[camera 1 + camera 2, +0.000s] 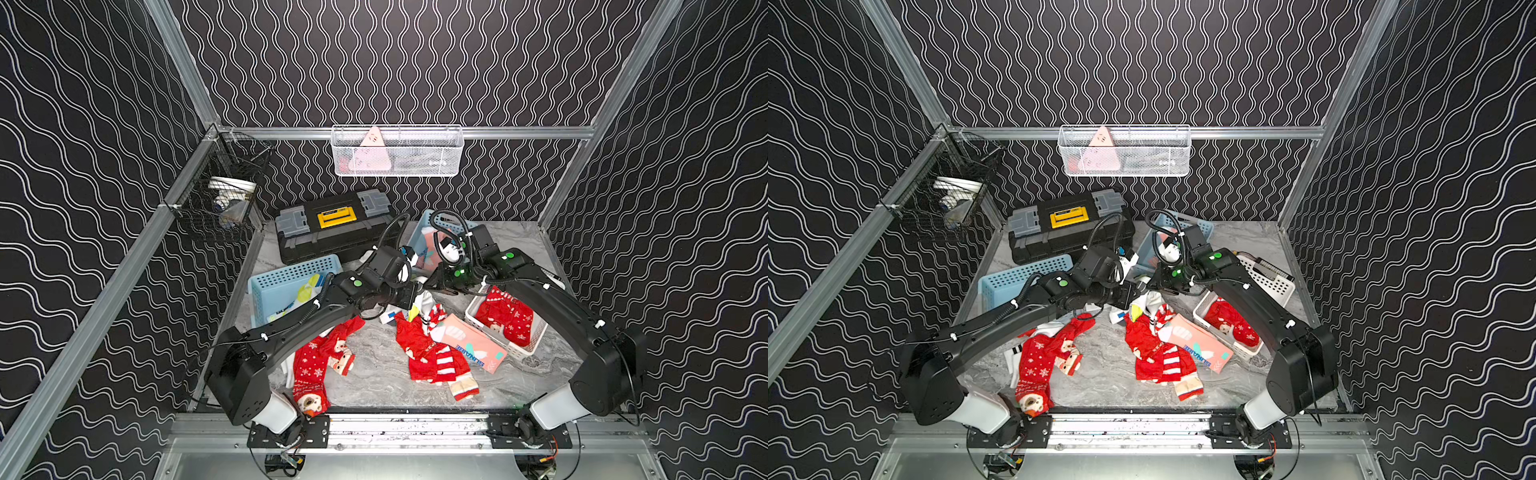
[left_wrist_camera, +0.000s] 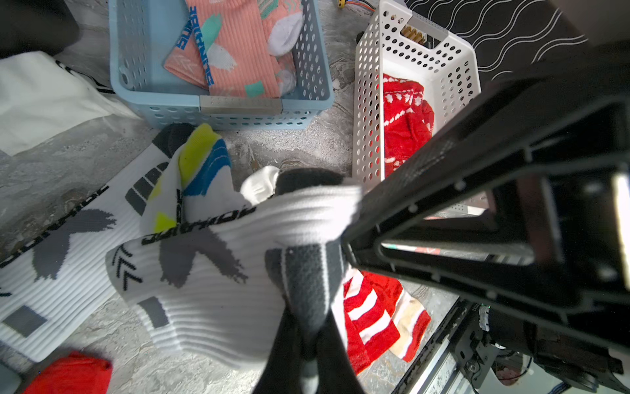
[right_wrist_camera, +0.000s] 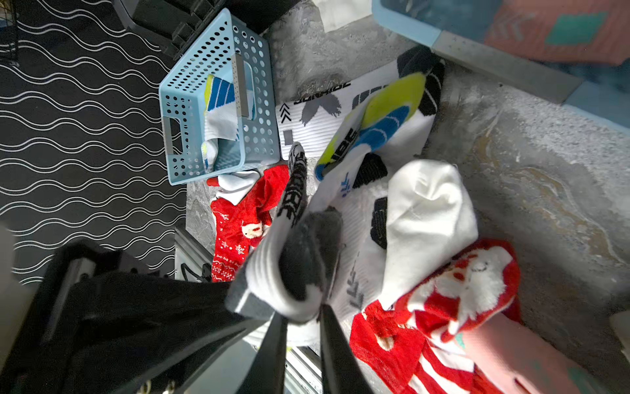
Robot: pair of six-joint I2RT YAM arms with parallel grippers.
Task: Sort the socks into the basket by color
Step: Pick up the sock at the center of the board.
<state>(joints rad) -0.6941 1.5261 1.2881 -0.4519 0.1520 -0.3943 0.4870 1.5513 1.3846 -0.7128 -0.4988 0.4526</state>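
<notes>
My right gripper is far from the blue basket with the white-blue sock, so next I pass the white sock to my left gripper.
A white sock with grey and black marks hangs slack from both grippers above the middle of the table. My left gripper is shut on its grey band. My right gripper pinches a white ribbed part near the same end of the sock. In both top views the left gripper and the right gripper meet tip to tip. Below lie more white socks, a yellow-blue sock, red Christmas socks and a salmon sock. A blue basket holds salmon socks, a white basket red ones, and another blue basket a white-blue sock.
A black toolbox with a yellow latch stands at the back left. A white wire basket hangs on the back rail and a black wire basket on the left rail. A red and striped sock pile lies mid-table.
</notes>
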